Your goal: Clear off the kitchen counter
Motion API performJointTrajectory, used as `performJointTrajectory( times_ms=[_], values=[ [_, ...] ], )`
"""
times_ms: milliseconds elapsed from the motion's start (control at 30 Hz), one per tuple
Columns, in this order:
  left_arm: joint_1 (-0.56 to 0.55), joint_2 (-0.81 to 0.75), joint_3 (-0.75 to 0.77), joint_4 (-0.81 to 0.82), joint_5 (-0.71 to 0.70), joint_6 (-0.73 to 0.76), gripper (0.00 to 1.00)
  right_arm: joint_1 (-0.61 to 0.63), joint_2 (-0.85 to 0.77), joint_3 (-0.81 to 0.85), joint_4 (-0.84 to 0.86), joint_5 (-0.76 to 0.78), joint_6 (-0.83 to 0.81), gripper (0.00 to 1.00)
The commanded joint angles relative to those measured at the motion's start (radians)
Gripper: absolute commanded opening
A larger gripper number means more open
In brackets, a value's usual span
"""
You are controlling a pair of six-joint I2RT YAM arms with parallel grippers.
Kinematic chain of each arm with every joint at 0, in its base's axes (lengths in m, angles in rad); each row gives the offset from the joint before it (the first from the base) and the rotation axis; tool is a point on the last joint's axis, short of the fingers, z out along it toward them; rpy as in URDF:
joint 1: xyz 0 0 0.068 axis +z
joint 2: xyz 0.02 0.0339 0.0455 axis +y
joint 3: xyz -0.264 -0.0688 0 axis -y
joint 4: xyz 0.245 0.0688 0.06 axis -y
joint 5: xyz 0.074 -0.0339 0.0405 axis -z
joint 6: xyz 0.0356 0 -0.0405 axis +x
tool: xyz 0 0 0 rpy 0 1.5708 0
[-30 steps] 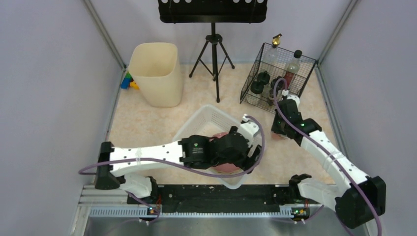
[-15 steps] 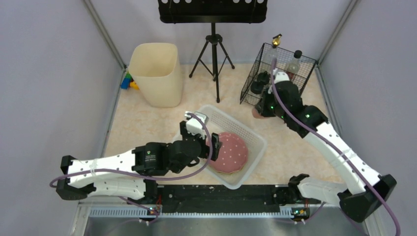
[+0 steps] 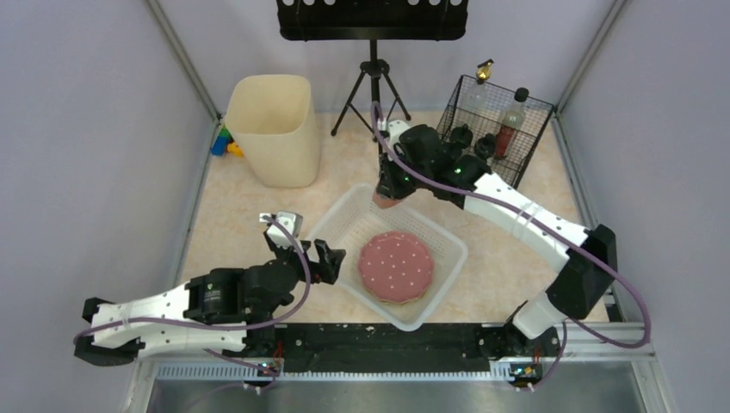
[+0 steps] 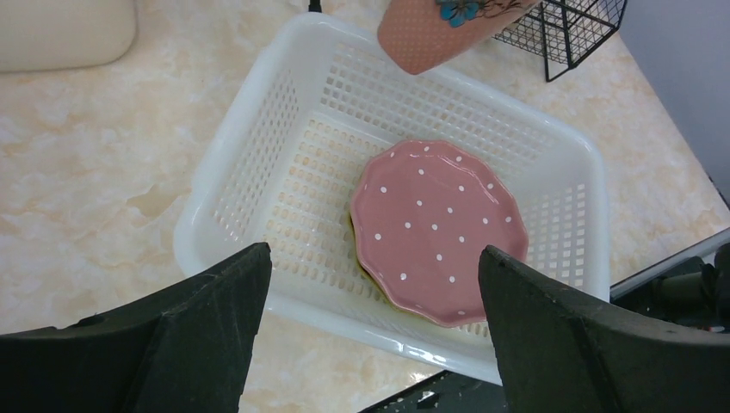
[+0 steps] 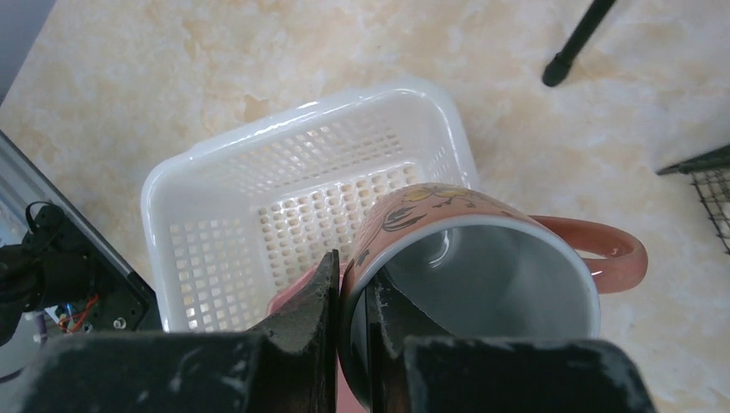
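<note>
The upright mug (image 3: 385,202) has open space on the basket's bottom beside the pink plate (image 3: 349,231), so my right gripper should go on moving the mug there until its base rests.
A white slotted basket (image 3: 336,225) sits on the marbled kitchen counter (image 3: 250,215) and holds a pink polka-dot plate (image 3: 395,265), which also shows in the left wrist view (image 4: 439,228). My right gripper (image 3: 389,191) is shut on the rim of a pink patterned mug (image 5: 482,284), one finger inside and one outside, above the basket's far corner (image 5: 405,95). The mug's base shows in the left wrist view (image 4: 439,34). My left gripper (image 3: 323,258) is open and empty, beside the basket's near left wall (image 4: 250,249).
A cream bin (image 3: 274,129) stands at the back left with small toy blocks (image 3: 225,142) beside it. A black tripod stand (image 3: 374,95) is at the back centre. A black wire rack (image 3: 486,138) with bottles is at the back right.
My right arm has carried the mug from beside the wire rack leftward over the basket's far corner. My left arm has drawn back from over the plate to the basket's left, open.
</note>
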Motion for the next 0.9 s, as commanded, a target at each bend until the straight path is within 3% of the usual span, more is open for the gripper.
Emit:
performJointTrajectory(
  times_ms=[0, 400, 867],
  values=[
    [0.002, -0.074, -0.051, 0.045, 0.0, 0.003, 0.94, 0.031, 0.081, 0.12, 0.096, -0.094, -0.058, 0.0],
    [0.002, -0.121, -0.073, 0.004, -0.027, 0.001, 0.94, 0.15, 0.321, 0.213, 0.091, -0.103, -0.067, 0.0],
    [0.002, -0.166, -0.082, 0.0, 0.013, -0.008, 0.93, 0.23, 0.439, 0.173, 0.154, -0.013, -0.025, 0.0]
  ],
)
